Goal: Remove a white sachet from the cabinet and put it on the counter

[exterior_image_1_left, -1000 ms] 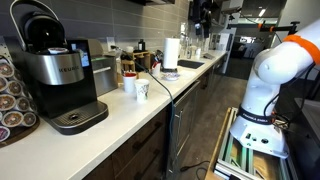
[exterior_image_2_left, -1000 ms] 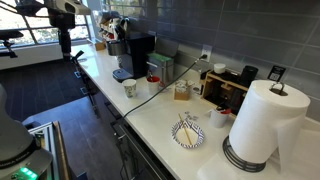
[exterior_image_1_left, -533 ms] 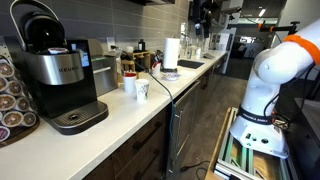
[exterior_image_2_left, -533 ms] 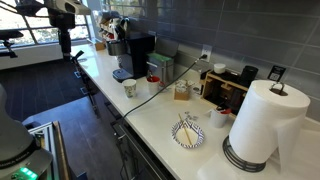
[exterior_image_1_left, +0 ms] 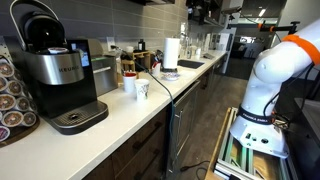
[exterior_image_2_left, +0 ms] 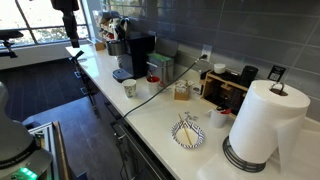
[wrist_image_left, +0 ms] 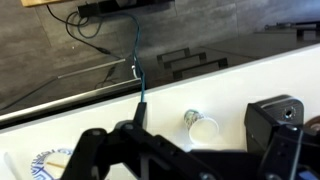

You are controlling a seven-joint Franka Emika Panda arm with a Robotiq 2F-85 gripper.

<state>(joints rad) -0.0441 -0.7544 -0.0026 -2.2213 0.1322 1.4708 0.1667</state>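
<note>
My gripper needs to rise and tilt up toward the cabinet (exterior_image_1_left: 155, 2) before it reaches for the white sachet, as it now faces down at the paper cup (wrist_image_left: 201, 128).
The white counter (exterior_image_1_left: 130, 108) runs the length of the room and shows in both exterior views (exterior_image_2_left: 150, 112) and in the wrist view (wrist_image_left: 240, 85). Only a dark lower edge of the cabinet (exterior_image_1_left: 152, 2) shows at the top. I cannot make out a white sachet on its own. My gripper (exterior_image_1_left: 200, 9) is high above the far part of the counter, mostly cut off at the top edge in an exterior view (exterior_image_2_left: 66, 5). In the wrist view its fingers (wrist_image_left: 185, 150) are spread apart with nothing between them, above a paper cup (wrist_image_left: 203, 128).
A black coffee machine (exterior_image_1_left: 58, 75) stands near the counter's end. Paper cups (exterior_image_1_left: 141, 89), a paper towel roll (exterior_image_2_left: 262, 120), a plate with sticks and packets (exterior_image_2_left: 188, 133) and a cable (wrist_image_left: 137, 75) are on the counter. The white arm base (exterior_image_1_left: 272, 85) stands beside the counter.
My gripper has risen; in one exterior view it is now mostly above the top edge. Nothing on the counter has moved.
</note>
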